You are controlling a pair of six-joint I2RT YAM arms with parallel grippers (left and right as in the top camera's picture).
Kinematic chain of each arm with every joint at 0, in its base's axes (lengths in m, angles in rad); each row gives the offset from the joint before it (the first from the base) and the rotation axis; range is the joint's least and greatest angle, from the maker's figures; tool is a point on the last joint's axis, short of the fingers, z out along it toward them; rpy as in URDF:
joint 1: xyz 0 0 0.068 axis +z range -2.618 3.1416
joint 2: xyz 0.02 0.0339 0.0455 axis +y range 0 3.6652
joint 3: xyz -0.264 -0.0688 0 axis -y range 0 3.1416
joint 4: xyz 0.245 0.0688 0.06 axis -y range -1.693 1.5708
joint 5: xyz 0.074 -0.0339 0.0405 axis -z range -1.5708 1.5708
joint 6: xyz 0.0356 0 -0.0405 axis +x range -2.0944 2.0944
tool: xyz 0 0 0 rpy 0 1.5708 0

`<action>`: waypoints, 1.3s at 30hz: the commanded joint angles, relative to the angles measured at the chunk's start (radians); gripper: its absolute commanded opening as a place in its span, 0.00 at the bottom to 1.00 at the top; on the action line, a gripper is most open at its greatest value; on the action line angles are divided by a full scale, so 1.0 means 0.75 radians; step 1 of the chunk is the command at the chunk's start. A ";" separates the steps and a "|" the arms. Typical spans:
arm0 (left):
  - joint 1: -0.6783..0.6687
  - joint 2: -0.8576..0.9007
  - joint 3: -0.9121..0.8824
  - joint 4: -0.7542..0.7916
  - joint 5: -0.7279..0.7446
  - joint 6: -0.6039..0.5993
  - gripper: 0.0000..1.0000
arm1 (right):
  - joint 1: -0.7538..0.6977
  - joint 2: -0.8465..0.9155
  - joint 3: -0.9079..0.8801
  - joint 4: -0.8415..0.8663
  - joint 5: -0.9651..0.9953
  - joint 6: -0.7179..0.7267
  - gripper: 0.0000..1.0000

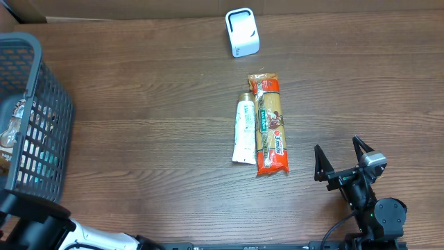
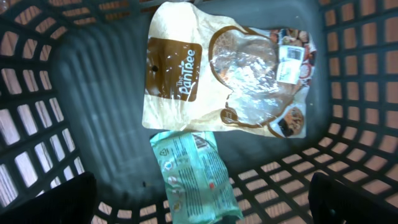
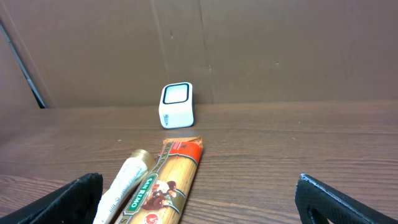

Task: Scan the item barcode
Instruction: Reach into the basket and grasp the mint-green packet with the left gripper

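The green packet's narrow width lines up between my left gripper's open fingers, so I should go on going down until they are on both sides of the packet's body, and then close them.
The white barcode scanner stands at the back of the table, its window facing forward. Mid-table, an orange pasta packet lies lengthwise beside a white tube. My right gripper is raised near the front right edge, open and empty. In its wrist view it faces the pasta packet and the tube, which lie just ahead of the left finger. My left gripper hangs open over the basket above a green packet, and a beige bag lies beyond that.
A dark grey plastic basket fills the left edge of the table; its latticed walls stand below the left gripper. The beige bag carries a white label. A cardboard wall backs the table behind the scanner.
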 commanded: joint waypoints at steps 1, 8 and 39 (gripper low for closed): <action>-0.045 0.034 0.003 0.013 -0.040 0.076 1.00 | -0.003 -0.011 -0.014 0.009 -0.001 0.004 1.00; -0.171 0.212 0.003 -0.015 -0.041 0.198 1.00 | -0.003 -0.011 -0.014 0.009 -0.001 0.004 1.00; -0.235 0.469 -0.189 -0.125 -0.136 0.270 0.81 | -0.003 -0.011 -0.014 0.009 -0.001 0.004 1.00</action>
